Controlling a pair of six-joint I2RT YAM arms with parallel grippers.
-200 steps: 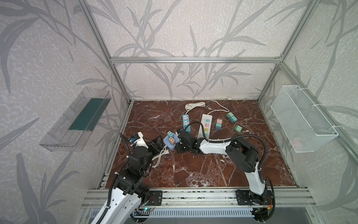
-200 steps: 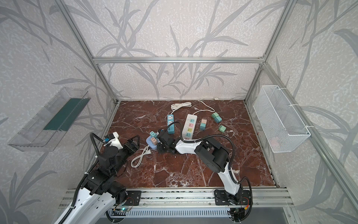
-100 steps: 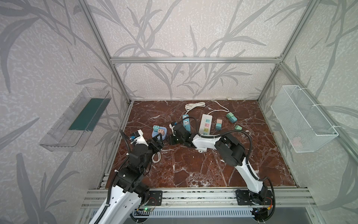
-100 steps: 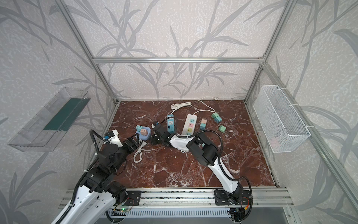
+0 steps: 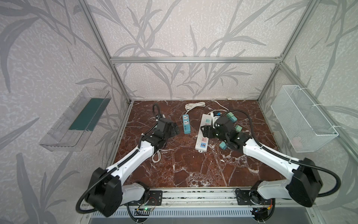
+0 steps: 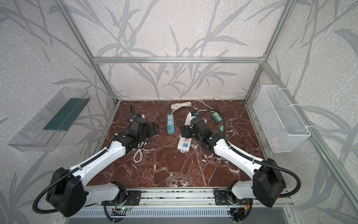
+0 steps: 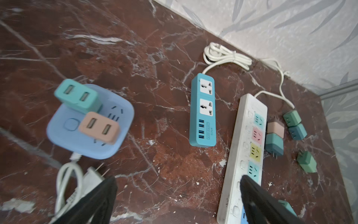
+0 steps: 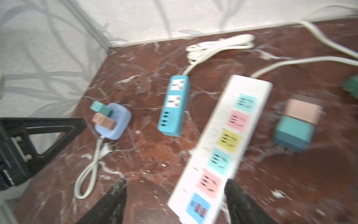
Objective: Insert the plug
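The blue power strip is far back next to the white strip. Next, my left gripper pulls it toward the open floor in front before putting the plug in.
In the left wrist view a light-blue square socket lies on the marble floor. A teal plug and a pink plug stand plugged into its top. Both top views hide it under the left arm. My left gripper hovers open and empty between this socket and the white power strip. My right gripper is open and empty above the near end of the white strip. In both top views the grippers flank the blue power strip.
Loose plugs lie right of the white strip: pink, teal, two greens and one by the right arm. A white cable loop trails beside the left arm. A wire basket hangs on the right wall.
The right gripper has let go near the square socket, drawn back right over the white strip and opened. The left gripper opened wider and reached further back. The socket has shifted left.
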